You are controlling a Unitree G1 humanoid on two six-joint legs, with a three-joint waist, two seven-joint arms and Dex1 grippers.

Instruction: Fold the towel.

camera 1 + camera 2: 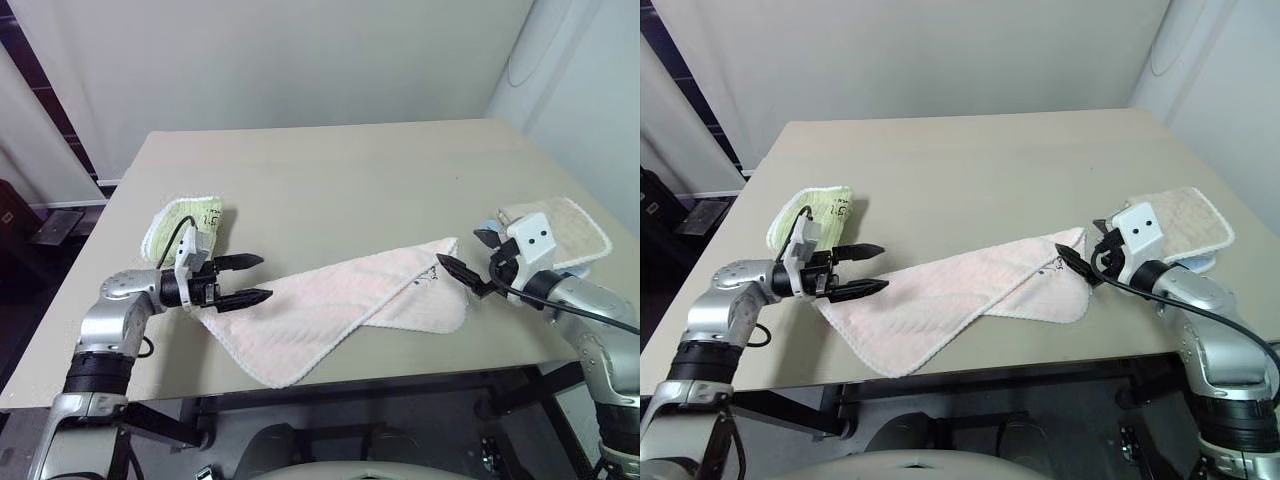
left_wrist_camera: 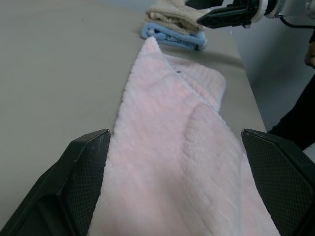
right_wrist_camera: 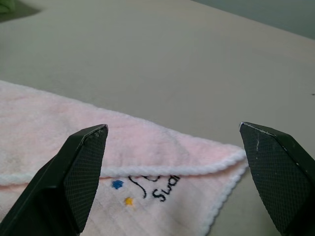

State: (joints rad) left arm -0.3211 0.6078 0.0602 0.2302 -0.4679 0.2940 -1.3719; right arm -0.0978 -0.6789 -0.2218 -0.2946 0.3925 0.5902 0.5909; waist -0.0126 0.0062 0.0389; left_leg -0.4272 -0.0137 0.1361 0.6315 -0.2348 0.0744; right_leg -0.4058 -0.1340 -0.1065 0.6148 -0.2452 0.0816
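The slanting white edge runs across the black mark (image 1: 427, 275), so I should expect the towel's top layer (image 1: 335, 295) to be hiding more of the mark.
The towel (image 1: 340, 300) is pale pink with white edging and lies across the table's front half, one long side doubled over on itself. A small black mark (image 3: 152, 187) sits near its right-hand corner. My left gripper (image 1: 266, 277) hovers at the towel's left end, pointing along it, open with nothing between its fingers (image 2: 83, 172). My right gripper (image 1: 460, 255) hangs just above the towel's right corner, also open and empty, its fingers (image 3: 74, 167) straddling that corner from above.
A small green ribbed cloth (image 1: 185, 225) lies behind the left gripper. A beige cloth (image 1: 560, 230) on a blue one (image 2: 172, 37) sits at the table's right edge behind the right gripper. The towel's lower corner reaches near the table's front edge (image 1: 400, 375).
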